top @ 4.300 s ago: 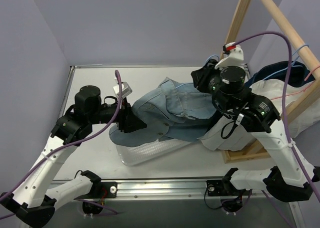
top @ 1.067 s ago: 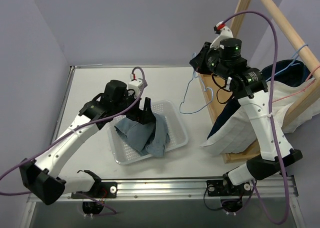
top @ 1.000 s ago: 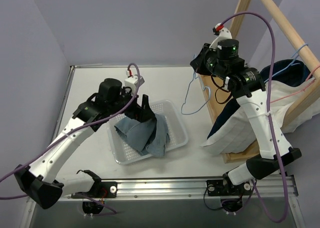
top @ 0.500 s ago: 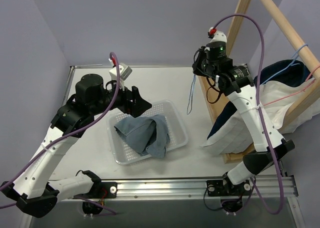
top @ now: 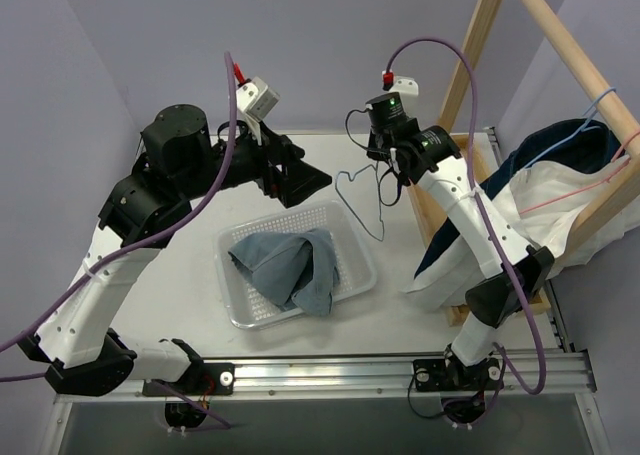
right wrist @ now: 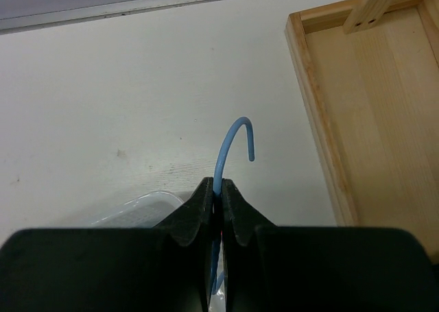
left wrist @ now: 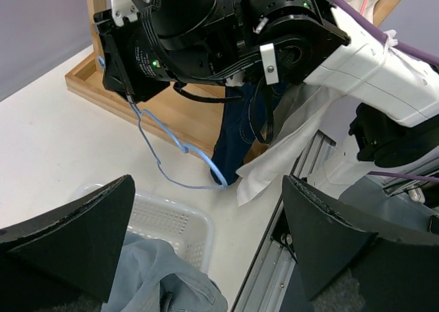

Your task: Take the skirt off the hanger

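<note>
My right gripper is holding the hanger's neck (right wrist: 218, 172) from the rack's side, so my left gripper needs to grab the hanger's free corner (top: 340, 178) and hook it over the rack.
The blue denim skirt (top: 285, 265) lies crumpled in the white mesh basket (top: 352, 237), free of the hanger. The bare blue wire hanger (top: 362, 203) hangs in the air just past the basket's far right corner. My right gripper (top: 381, 171) is shut on its neck. In the right wrist view the hook (right wrist: 234, 139) rises out of the shut right gripper (right wrist: 215, 186). My left gripper (top: 300, 180) is raised above the basket's far edge, open and holding nothing. The left wrist view shows the open left gripper (left wrist: 207, 183), the skirt (left wrist: 154, 274) and the hanger (left wrist: 163, 166).
A wooden rack (top: 468, 45) stands at the right, its base frame (right wrist: 370, 99) on the table. White and navy garments (top: 555, 210) hang on it. A metal rail (top: 330, 373) runs along the near edge.
My right arm has swung the empty hanger left, away from the rack and out over the table. The left gripper has risen up and back from the skirt in the basket, now fully open.
</note>
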Robot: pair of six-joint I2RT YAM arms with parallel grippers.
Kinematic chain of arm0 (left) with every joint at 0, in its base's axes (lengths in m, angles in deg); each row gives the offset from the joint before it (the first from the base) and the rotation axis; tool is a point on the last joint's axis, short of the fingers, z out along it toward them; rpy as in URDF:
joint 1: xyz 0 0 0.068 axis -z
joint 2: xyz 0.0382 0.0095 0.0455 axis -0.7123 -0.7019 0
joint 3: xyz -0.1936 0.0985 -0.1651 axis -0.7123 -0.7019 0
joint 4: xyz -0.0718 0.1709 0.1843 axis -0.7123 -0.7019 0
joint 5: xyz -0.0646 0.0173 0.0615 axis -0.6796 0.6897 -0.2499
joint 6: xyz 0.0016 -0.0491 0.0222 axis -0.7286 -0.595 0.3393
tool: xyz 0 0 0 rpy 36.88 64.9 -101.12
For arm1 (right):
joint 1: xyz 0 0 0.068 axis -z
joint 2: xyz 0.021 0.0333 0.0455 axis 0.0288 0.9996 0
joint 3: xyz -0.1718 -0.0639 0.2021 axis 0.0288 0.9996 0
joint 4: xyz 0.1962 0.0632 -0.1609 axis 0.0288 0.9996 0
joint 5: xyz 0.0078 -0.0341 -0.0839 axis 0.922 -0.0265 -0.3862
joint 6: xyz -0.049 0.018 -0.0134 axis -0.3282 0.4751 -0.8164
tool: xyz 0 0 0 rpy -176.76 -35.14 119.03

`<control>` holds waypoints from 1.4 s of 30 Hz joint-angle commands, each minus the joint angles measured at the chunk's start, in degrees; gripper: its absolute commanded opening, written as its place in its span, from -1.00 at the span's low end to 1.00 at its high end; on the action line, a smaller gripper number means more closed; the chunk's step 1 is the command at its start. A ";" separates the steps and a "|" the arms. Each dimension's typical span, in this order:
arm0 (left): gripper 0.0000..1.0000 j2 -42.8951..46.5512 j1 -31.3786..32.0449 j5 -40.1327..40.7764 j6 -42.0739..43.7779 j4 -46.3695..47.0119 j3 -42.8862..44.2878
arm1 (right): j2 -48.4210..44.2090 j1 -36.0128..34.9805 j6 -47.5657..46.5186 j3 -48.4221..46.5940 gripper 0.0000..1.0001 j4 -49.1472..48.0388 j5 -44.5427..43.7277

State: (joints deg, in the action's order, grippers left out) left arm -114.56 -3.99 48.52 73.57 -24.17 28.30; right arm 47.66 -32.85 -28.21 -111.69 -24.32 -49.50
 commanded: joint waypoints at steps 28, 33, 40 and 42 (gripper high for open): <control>-0.95 -6.15 6.03 19.30 6.82 -7.87 1.43 | -6.63 -8.70 -0.33 -6.98 0.39 6.47 -5.49; -0.95 -4.74 5.94 18.95 7.18 -5.76 -0.42 | -13.92 -8.70 0.73 -5.31 0.62 7.27 -5.58; -0.95 -3.86 5.86 18.25 8.14 -0.14 0.01 | -25.25 -8.61 2.23 -5.57 0.59 4.65 7.05; -0.95 -4.21 5.77 17.55 8.58 2.14 0.45 | -29.56 -8.70 3.36 -5.40 0.49 2.62 9.97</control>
State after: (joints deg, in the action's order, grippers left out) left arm -120.05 1.78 66.66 80.52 -29.92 27.19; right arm 22.98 -41.24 -26.64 -116.76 -18.42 -46.22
